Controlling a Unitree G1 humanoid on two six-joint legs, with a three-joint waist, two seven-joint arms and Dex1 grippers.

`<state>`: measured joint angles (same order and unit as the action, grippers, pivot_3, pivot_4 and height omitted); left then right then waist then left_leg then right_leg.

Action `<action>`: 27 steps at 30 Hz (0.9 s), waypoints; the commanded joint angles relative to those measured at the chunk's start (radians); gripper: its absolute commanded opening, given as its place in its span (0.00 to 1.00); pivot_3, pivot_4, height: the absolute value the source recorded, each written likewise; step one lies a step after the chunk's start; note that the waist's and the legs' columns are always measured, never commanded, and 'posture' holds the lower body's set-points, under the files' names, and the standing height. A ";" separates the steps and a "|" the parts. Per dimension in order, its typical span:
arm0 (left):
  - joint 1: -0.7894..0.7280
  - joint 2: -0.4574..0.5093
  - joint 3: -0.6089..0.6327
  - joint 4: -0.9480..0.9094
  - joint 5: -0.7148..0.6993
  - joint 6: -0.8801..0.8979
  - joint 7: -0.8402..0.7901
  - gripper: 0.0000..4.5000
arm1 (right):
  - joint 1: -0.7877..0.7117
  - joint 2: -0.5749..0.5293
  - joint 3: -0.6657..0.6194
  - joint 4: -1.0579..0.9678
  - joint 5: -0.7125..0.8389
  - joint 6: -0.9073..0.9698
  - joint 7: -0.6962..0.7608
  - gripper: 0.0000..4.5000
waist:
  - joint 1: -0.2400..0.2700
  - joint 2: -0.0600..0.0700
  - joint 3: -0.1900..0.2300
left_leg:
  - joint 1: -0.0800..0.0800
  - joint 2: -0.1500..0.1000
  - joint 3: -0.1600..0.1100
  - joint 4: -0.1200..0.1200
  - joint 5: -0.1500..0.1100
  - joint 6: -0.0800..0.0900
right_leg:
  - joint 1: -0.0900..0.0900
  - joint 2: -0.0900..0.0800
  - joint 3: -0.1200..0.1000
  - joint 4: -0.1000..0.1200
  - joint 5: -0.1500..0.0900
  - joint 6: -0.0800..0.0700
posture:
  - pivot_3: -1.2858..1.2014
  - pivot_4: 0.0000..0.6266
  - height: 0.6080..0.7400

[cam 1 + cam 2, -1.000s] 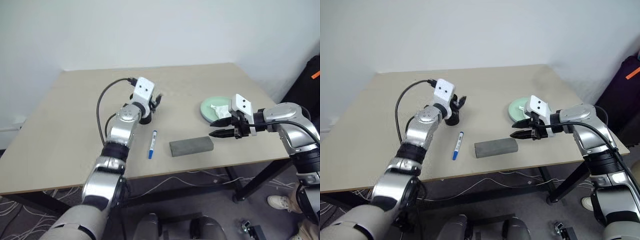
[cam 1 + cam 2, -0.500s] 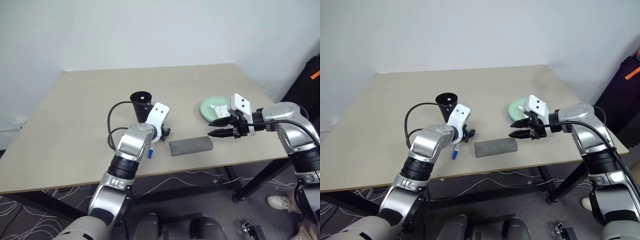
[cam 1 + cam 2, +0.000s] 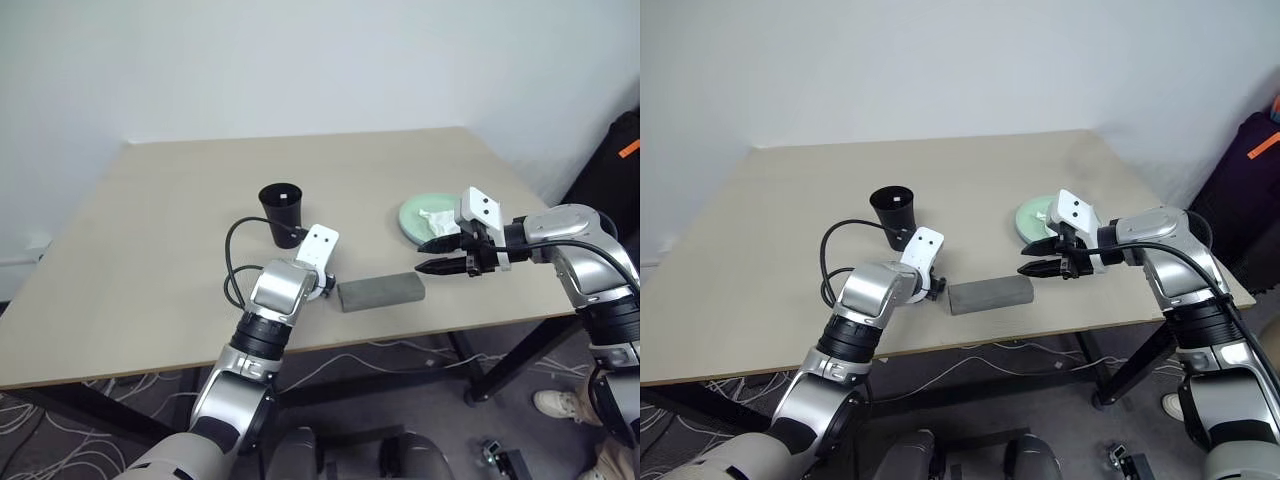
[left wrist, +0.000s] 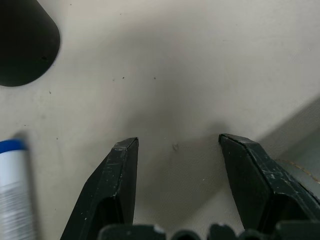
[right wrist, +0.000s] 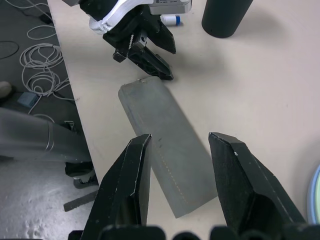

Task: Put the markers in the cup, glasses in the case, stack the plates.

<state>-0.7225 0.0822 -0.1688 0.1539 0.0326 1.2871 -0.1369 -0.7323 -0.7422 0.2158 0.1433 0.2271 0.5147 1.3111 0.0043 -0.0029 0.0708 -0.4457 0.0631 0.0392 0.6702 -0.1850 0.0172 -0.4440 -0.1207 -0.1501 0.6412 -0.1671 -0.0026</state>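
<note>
My gripper will put the blue-capped marker (image 4: 15, 190) into the black cup. A small white end (image 3: 284, 197) shows below the black cup's rim, so the marker will sink in beside it.
My left gripper (image 4: 177, 142) is open and empty, tips just above the bare table between the blue-capped marker (image 4: 12, 185) and the near end of the grey case (image 3: 382, 291). The black cup (image 3: 282, 210) stands upright behind it. The case lies shut. My right gripper (image 3: 423, 256) hovers open and empty over the case's right end, pointing left. Behind it, a light green plate (image 3: 412, 213) carries a crumpled white tissue (image 3: 437, 218). My left arm covers most of the marker in the eye views. The glasses are out of view.
The table's front edge (image 3: 400, 335) runs close below the case. Cables (image 5: 35, 55) lie on the floor beneath it. A dark bag (image 3: 615, 165) stands past the right edge.
My left arm swung down and back from the cup to the table beside the marker and case, tilting its gripper downward and uncovering the cup. The right arm has not moved.
</note>
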 commanded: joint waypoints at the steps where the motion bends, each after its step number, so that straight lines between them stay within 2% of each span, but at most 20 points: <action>1: -0.061 0.015 0.030 -0.024 0.011 -0.019 0.023 0.59 | -0.015 -0.011 -0.020 -0.031 0.005 0.000 -0.004 0.43 | 0.000 0.000 0.000 | 0.000 0.000 0.000 0.000 0.000 0.000 | 0.000 0.000 0.000 0.000 0.000 0.000 | 0.52 0.00 0.82; 3: -0.080 0.026 0.046 -0.038 0.011 -0.011 0.029 0.59 | -0.014 -0.010 -0.020 -0.034 0.005 0.002 -0.005 0.43 | 0.000 0.000 0.000 | 0.000 0.000 0.000 0.000 0.000 0.000 | 0.000 0.000 0.000 0.000 0.000 0.000 | 0.52 0.00 0.82; 7: -0.063 0.098 0.052 -0.110 -0.069 0.017 -0.088 0.59 | -0.013 -0.009 -0.020 -0.041 0.006 0.006 -0.010 0.43 | -0.001 0.000 0.000 | 0.000 0.000 0.000 0.000 0.000 0.000 | -0.001 0.000 0.000 0.000 0.000 0.000 | 0.52 0.00 0.82; 10: -0.038 0.171 0.024 -0.185 -0.074 0.097 -0.107 0.71 | -0.013 -0.007 -0.019 -0.048 0.008 0.011 -0.010 0.43 | -0.001 0.000 0.000 | 0.000 0.000 0.000 -0.001 0.000 0.000 | -0.001 0.000 0.000 0.000 0.000 0.000 | 0.52 0.00 0.82; 14: -0.023 0.256 0.018 -0.286 -0.105 0.211 -0.134 1.00 | -0.017 -0.002 -0.016 -0.044 0.007 0.008 -0.010 0.43 | 0.000 0.000 0.000 | 0.000 0.000 0.000 -0.002 0.000 -0.001 | -0.002 0.001 0.001 0.000 0.000 0.001 | 0.52 0.00 0.82; 20: 0.001 0.344 0.062 -0.367 -0.138 0.277 -0.151 1.00 | -0.020 0.004 -0.014 -0.033 0.003 0.000 -0.008 0.43 | 0.000 0.000 0.000 | 0.000 -0.001 0.000 -0.002 0.000 -0.001 | -0.001 0.000 0.001 -0.001 0.000 0.000 | 0.52 0.00 0.82; 24: 0.067 0.436 0.125 -0.343 -0.136 0.241 -0.157 1.00 | -0.025 0.008 -0.013 -0.021 0.000 -0.008 -0.005 0.43 | -0.005 0.000 0.001 | 0.001 -0.001 0.000 -0.002 0.000 -0.001 | -0.002 0.000 0.001 -0.001 0.000 0.000 | 0.52 0.00 0.82; 27: 0.121 0.467 0.165 -0.316 -0.140 0.205 -0.154 1.00 | -0.027 0.008 -0.012 -0.014 0.000 -0.015 -0.001 0.43 | -0.005 0.000 0.001 | 0.002 -0.001 -0.002 -0.003 -0.001 -0.001 | -0.002 0.000 0.000 0.000 0.000 0.000 | 0.52 0.00 0.82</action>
<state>-0.6045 0.5361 -0.0329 -0.1591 -0.1114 1.5242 -0.2948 -0.7331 -0.7295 0.2186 0.1402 0.2258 0.5159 1.3068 -0.0008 -0.0028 0.0713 -0.4439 0.0623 0.0374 0.6669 -0.1856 0.0160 -0.4460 -0.1201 -0.1499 0.6408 -0.1673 -0.0029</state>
